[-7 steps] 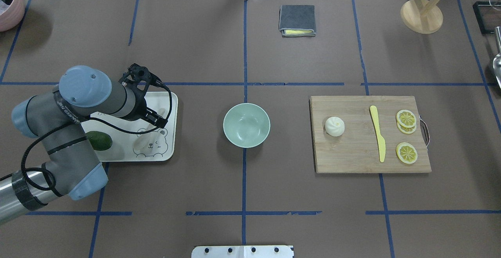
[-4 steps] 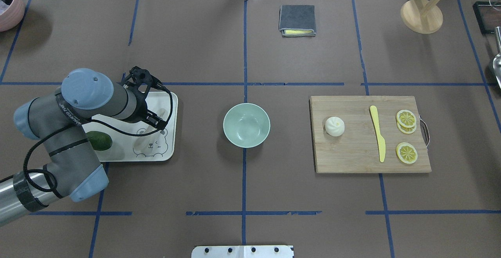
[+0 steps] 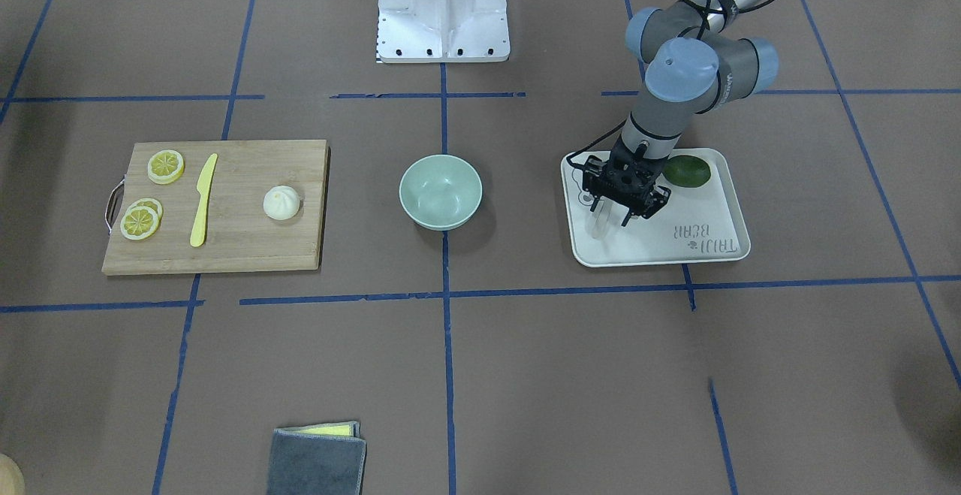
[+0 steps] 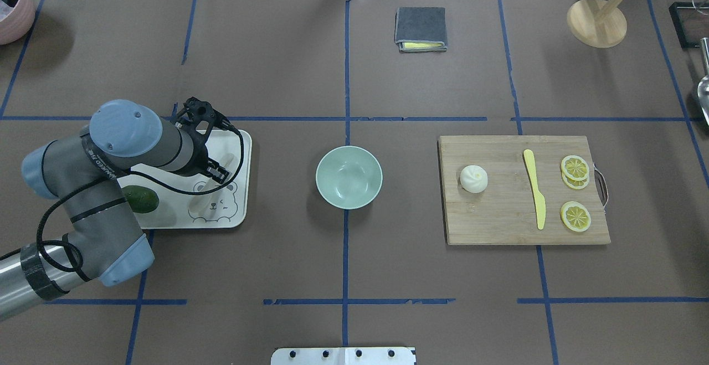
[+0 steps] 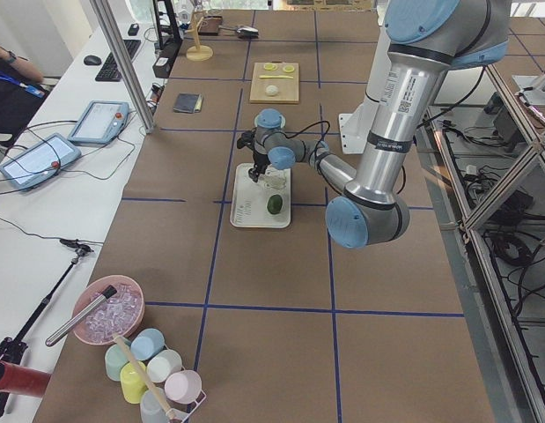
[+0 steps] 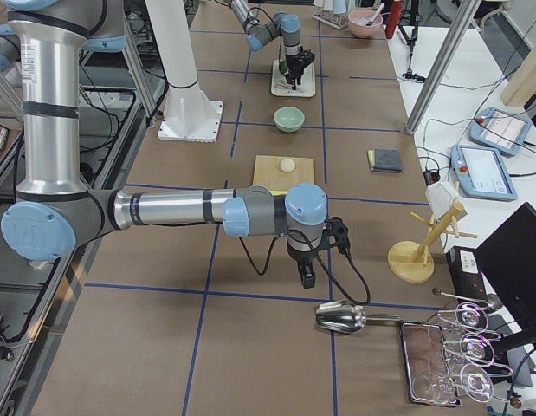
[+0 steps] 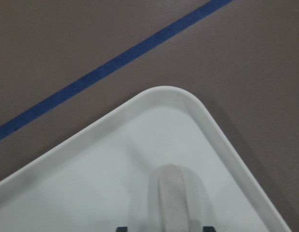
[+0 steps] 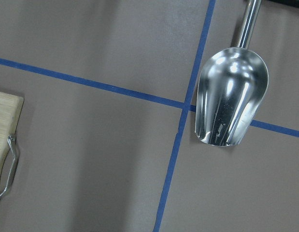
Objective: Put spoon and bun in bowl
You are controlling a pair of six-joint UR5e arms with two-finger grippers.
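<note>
I expect the off-white spoon [image 3: 601, 224] to lean with its handle over the bowl's rim when I lower it in, because the mint-green bowl [image 3: 441, 192] is small and round.
The off-white spoon [image 4: 226, 160] lies on the white tray [image 4: 238, 218] at the left; its handle end shows in the left wrist view [image 7: 174, 195]. My left gripper [image 4: 217, 172] is open and low over the tray, one finger on each side of the spoon handle [image 3: 598, 226]. The mint-green bowl [image 4: 349, 177] stands empty at the table's middle. The white bun [image 4: 473, 179] sits on the wooden cutting board [image 4: 498, 226] at the right. My right gripper [image 6: 306, 279] hangs near a metal scoop [image 8: 231, 96]; I cannot tell whether it is open or shut.
A dark green avocado [image 4: 139, 199] lies on the tray by the left arm. A yellow knife [image 4: 534, 188] and lemon slices [image 4: 575, 166] share the board. A grey cloth [image 4: 420, 28], a wooden stand [image 4: 596, 21] and a pink bowl [image 4: 11, 5] sit at the far edge.
My left arm has moved down and slightly toward the near side, bringing the gripper lower over the spoon on the tray. Nothing else has moved.
</note>
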